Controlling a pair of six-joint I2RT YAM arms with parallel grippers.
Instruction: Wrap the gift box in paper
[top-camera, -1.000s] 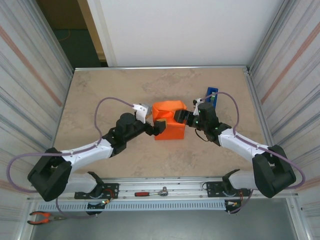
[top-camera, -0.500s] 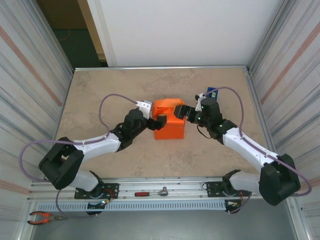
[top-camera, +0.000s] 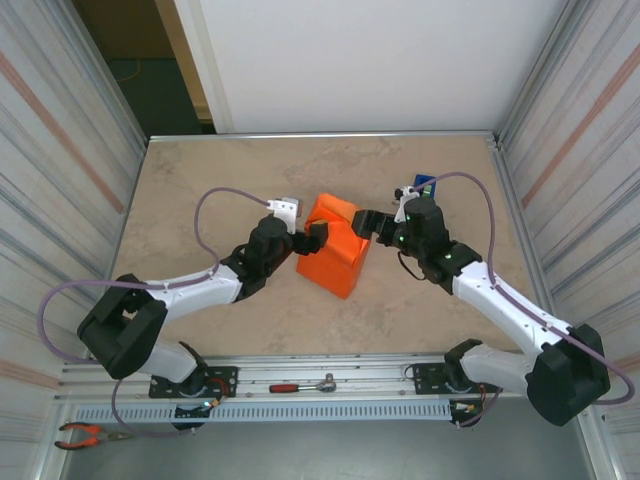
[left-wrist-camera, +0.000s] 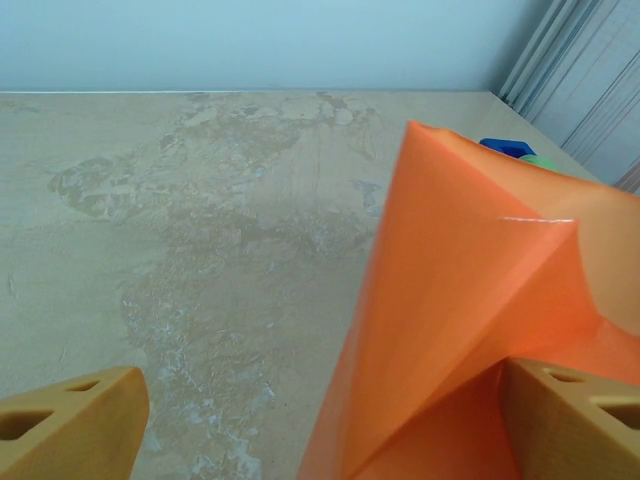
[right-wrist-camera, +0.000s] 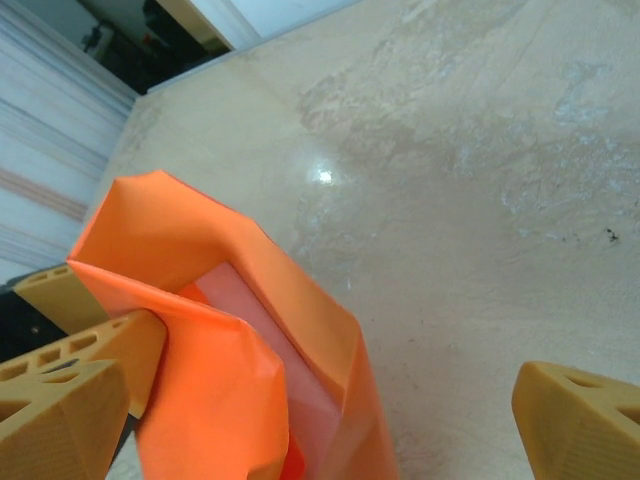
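Observation:
The orange parcel (top-camera: 328, 266) is crooked between my grippers. My left gripper should close on the parcel's side (top-camera: 357, 262) and turn the parcel straight before the paper is folded.
The paper (top-camera: 335, 250) is bright orange and folded around the gift box, making a parcel that sits turned at an angle at mid-table. In the right wrist view the paper's (right-wrist-camera: 210, 400) end gapes, and the pale pink gift box (right-wrist-camera: 262, 325) shows inside. My left gripper (top-camera: 312, 237) is at the parcel's left side, jaws wide. In the left wrist view the paper (left-wrist-camera: 470, 300) rises as a peaked fold in front of the left gripper's (left-wrist-camera: 320, 385) right finger (left-wrist-camera: 570, 420). My right gripper (top-camera: 364, 222) is open at the parcel's far right corner, and its left finger (right-wrist-camera: 60, 400) touches a loose fold.
A blue tape dispenser (top-camera: 424, 186) stands behind the right gripper, and its top peeks over the paper in the left wrist view (left-wrist-camera: 505, 148). A ratchet (top-camera: 305, 385) and pliers (top-camera: 85, 433) lie at the near rail. Metal walls close both sides.
The parcel has swung out of square, its near end now toward the front left. My right gripper has risen, and my left has moved toward the far side and dropped a little since a second ago.

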